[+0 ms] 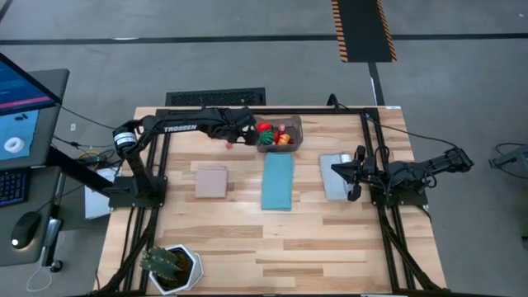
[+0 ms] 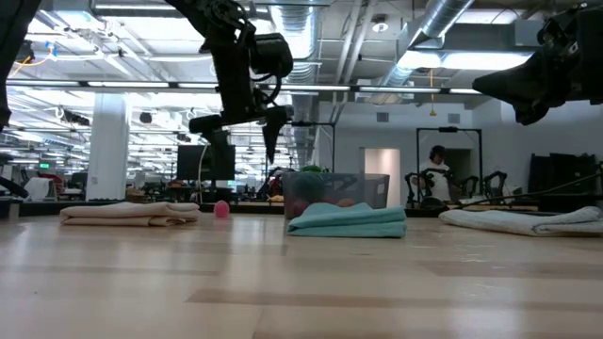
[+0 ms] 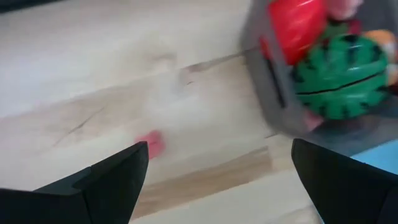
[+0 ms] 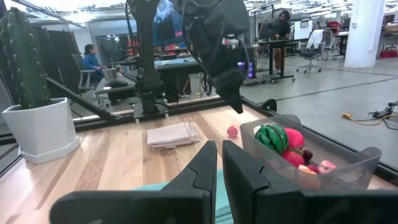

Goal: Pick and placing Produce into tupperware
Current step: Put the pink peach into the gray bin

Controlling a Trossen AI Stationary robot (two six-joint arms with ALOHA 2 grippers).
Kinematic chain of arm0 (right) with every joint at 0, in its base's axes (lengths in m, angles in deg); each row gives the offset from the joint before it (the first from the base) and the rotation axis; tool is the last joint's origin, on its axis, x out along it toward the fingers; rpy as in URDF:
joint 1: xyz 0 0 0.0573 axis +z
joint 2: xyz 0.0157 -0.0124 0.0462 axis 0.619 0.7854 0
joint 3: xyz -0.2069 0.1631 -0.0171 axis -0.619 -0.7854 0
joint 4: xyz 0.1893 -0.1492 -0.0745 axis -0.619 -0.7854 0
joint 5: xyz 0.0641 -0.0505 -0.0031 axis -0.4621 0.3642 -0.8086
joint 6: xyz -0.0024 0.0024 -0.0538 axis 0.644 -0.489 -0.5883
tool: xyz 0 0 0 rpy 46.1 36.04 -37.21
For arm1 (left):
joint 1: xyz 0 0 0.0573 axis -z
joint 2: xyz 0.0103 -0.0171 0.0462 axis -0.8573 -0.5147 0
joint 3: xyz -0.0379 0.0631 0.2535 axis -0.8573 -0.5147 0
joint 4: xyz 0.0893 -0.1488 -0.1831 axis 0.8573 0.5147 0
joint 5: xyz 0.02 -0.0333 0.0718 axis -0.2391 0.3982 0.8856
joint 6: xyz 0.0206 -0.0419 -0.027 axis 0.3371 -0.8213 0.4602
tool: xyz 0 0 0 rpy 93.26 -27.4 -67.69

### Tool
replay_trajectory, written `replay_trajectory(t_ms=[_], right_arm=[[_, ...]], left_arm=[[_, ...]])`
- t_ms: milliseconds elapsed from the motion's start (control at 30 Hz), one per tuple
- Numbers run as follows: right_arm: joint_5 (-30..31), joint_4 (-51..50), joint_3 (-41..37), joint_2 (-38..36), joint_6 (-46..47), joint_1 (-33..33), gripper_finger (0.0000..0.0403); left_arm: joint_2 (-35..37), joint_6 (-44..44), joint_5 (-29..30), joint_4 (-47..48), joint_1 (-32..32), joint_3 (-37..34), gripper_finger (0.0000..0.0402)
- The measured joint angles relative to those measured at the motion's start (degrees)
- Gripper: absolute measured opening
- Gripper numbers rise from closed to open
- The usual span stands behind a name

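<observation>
I should keep moving my open left gripper down toward the small pink piece (image 2: 221,209) until its two fingers are on either side of the pink piece, because the piece lies clear of the tupperware's side (image 2: 287,200).
The tupperware (image 1: 279,134) stands near the table's far edge. It holds several pieces of produce, among them a green striped melon (image 3: 342,78) and a red piece (image 3: 297,28). One small pink piece (image 1: 228,145) lies on the bare wood left of the box. My left gripper (image 3: 221,177) hangs open and tilted downward over the table, between the pink piece (image 3: 152,143) and the box's left wall (image 3: 273,87). It touches neither. My right gripper (image 4: 219,165) is shut and held level over the grey cloth (image 1: 334,177) at the right.
A tan cloth (image 1: 210,181), a blue cloth (image 1: 278,183) and the grey cloth lie in a row across the table's middle. A cactus in a white pot (image 1: 169,268) stands at the near left corner. Bare wood lies in front of the cloths.
</observation>
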Motion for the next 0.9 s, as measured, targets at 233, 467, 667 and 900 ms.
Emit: replay_trajectory(t_ms=[233,467,667,900], right_arm=[[0.0,0.0,0.0,0.0,0.0,0.0,0.0049],[0.0,0.0,0.0,0.0,0.0,0.0,0.0049],[0.0,0.0,0.0,0.0,0.0,0.0,0.0049],[0.0,0.0,0.0,0.0,0.0,0.0,0.0049]], left_arm=[[-0.3,-4.8,1.2,4.6,0.0,0.0,0.0385],[-0.3,-10.0,1.5,5.5,0.0,-2.8,0.0385],[-0.3,-10.3,0.4,1.8,-1.0,-6.5,0.0385],[-0.3,-8.7,-1.2,-4.0,-2.4,-10.6,0.0385]])
